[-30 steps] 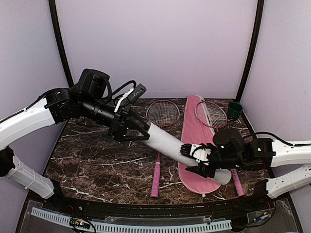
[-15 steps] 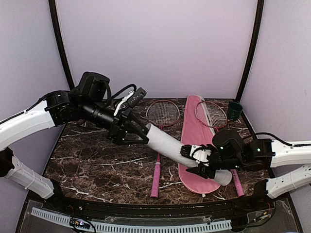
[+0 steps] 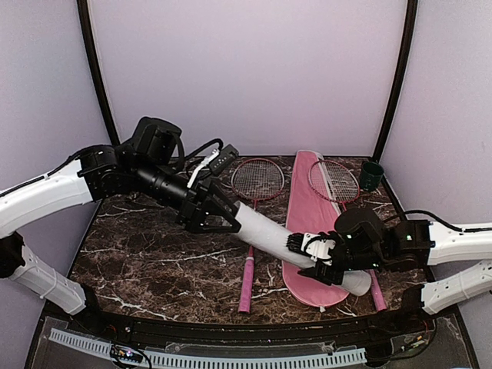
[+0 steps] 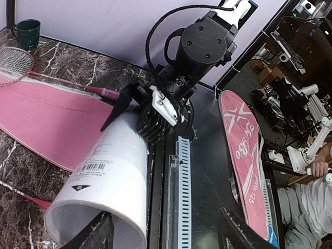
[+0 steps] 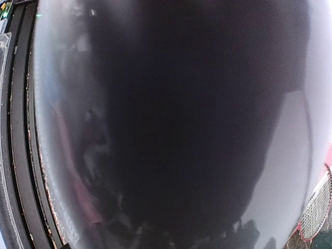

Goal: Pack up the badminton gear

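Observation:
My right gripper should keep hold of the tube and turn it upright until my left gripper grips its lower part, because only my right gripper is holding the white tube now.
The long white tube slants over the table from upper left to lower right. My right gripper is shut on its lower part, above the pink bag. My left gripper is open at the tube's upper open end. In the left wrist view, one finger sits at the tube's mouth and the other stands far off to the right. Two red rackets lie on either side of the bag. No shuttlecocks show. The right wrist view is filled by a dark blur.
A small dark green cup stands at the back right corner. The pink handles lie near the front edge. Beyond the table, the left wrist view shows another pink racket cover.
My left arm has shifted a little to the right and down at the tube's upper end. The tube and my right gripper have moved slightly lower.

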You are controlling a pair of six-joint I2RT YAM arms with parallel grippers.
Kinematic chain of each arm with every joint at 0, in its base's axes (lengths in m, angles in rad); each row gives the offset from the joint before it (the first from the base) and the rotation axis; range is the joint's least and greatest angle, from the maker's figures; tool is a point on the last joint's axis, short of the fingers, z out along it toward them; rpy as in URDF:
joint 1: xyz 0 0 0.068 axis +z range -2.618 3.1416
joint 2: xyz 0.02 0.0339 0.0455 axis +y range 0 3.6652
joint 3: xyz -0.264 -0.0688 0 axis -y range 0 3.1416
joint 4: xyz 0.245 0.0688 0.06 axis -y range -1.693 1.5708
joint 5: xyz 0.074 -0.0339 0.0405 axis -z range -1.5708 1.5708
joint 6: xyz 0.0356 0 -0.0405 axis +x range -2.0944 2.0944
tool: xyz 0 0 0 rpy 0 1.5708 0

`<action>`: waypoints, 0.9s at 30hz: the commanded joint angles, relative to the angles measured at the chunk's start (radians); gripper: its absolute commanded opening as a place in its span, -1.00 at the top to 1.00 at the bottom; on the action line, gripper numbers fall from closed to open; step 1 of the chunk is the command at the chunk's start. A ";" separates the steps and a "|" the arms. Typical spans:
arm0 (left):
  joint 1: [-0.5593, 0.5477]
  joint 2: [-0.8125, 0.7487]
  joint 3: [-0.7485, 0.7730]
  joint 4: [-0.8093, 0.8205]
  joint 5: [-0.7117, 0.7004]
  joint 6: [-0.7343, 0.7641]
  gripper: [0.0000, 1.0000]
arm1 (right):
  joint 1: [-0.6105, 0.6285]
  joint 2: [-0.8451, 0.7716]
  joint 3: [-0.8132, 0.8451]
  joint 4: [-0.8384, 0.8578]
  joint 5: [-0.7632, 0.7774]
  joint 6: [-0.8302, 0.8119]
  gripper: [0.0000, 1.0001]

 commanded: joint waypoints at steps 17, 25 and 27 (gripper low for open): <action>0.136 -0.323 -0.074 0.170 -0.333 -0.084 -0.58 | -0.040 0.034 0.084 0.358 -0.081 0.142 0.56; 0.135 -0.473 -0.395 0.492 -0.464 -0.203 -0.62 | -0.151 0.092 0.162 0.585 -0.198 0.435 0.45; 0.119 -0.461 -0.462 0.551 -0.453 -0.240 -0.62 | -0.165 0.128 0.199 0.645 -0.213 0.499 0.38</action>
